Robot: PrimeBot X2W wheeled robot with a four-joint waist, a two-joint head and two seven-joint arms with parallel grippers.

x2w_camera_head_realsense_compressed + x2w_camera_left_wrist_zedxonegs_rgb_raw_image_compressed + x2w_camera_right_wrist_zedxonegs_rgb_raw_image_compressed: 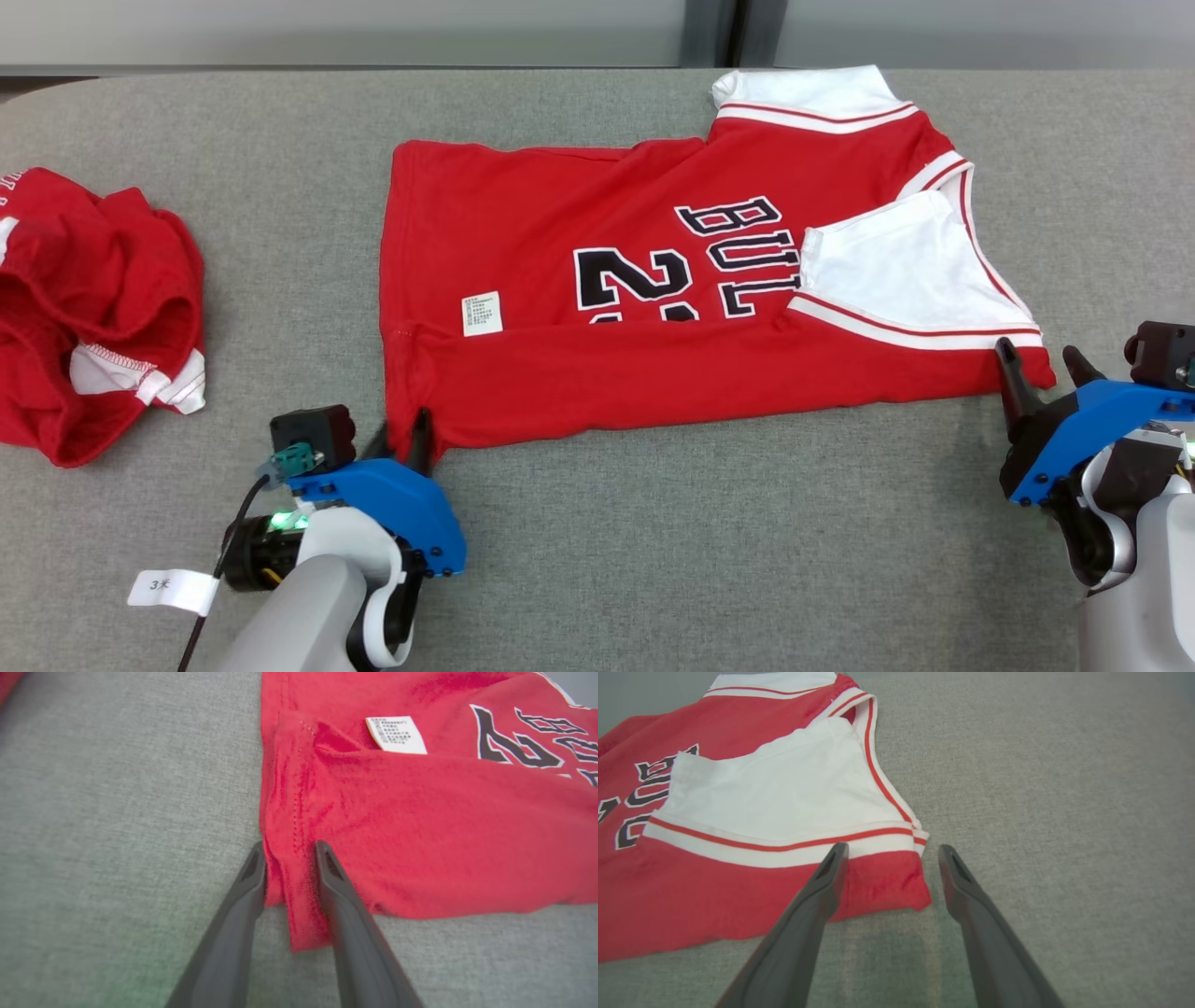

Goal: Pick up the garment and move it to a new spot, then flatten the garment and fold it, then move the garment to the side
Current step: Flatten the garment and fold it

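Observation:
The near folded strip (627, 375) is plain red. The jersey's far side (560, 179) should hide more lettering under plain red when I fold it over.
The garment (607, 373) is a red jersey with black lettering and white sleeves, lying mostly flat across the middle of the grey table, its near long edge folded over. My left gripper (411, 427) is at the jersey's near-left corner; in the left wrist view the gripper (289, 851) has its jaws apart astride the hem of the garment (420, 835), with cloth lying between them. My right gripper (1036, 353) stands open at the near-right corner. In the right wrist view the gripper (892, 851) has the red corner of the garment (714, 896) between its spread fingers.
A second red garment (93, 308) lies crumpled at the table's left edge. The grey cloth-covered table (700, 541) has bare room in front of the jersey and to its right. A wall runs behind the table's far edge.

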